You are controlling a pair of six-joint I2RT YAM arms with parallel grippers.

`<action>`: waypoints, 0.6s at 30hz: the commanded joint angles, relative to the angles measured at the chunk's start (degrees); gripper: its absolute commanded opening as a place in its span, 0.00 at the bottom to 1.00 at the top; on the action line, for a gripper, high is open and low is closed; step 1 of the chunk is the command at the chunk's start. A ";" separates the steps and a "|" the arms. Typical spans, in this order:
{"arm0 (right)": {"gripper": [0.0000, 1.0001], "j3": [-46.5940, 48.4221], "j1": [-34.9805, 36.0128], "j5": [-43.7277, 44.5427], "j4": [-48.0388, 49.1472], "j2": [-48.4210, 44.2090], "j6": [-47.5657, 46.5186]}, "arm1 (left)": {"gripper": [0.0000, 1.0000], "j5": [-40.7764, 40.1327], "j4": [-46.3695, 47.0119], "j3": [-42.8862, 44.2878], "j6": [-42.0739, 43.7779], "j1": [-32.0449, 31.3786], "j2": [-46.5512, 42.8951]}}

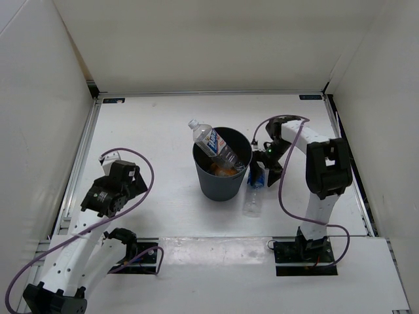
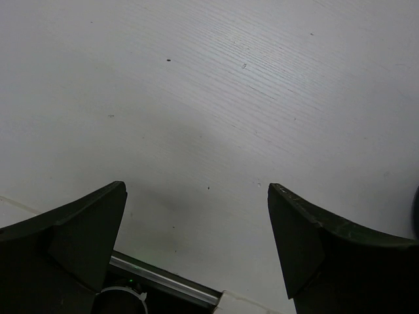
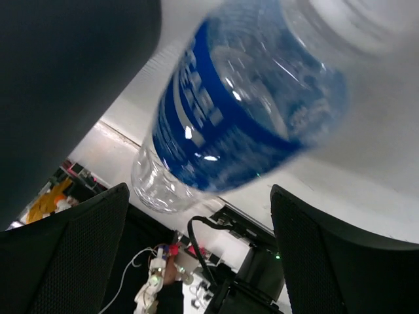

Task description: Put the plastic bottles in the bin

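Note:
The blue-labelled bottle sits slanted across my right gripper's open fingers beside the bin. Next, I back away, line up and grip the bottle around its label.
The dark grey bin stands mid-table. A clear bottle with a white-and-blue label leans out of it, white cap up and to the left. The orange bottle lies inside the bin. The blue-labelled bottle lies on the table just right of the bin. My right gripper is open at its far end. In the right wrist view the bottle fills the space just beyond my open right gripper, not gripped. My left gripper is open and empty over bare table.
White walls enclose the table on three sides. A metal rail runs along the table edge by the left gripper. A purple cable loops beside the right arm. A dark surface, likely the bin wall, is close on the right wrist camera's left.

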 commanded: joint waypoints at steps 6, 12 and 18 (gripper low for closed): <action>0.90 1.41 2.30 0.35 -0.68 2.79 6.94 | 0.99 1.03 -2.07 2.32 -0.42 -0.94 0.27; 0.86 -3.59 4.23 -0.34 -0.06 1.73 10.91 | 0.99 2.18 -4.27 3.99 -0.59 -0.77 0.18; 0.61 -5.09 4.85 -2.01 0.29 3.05 12.50 | 0.99 3.49 -4.71 4.69 -0.42 -0.94 0.45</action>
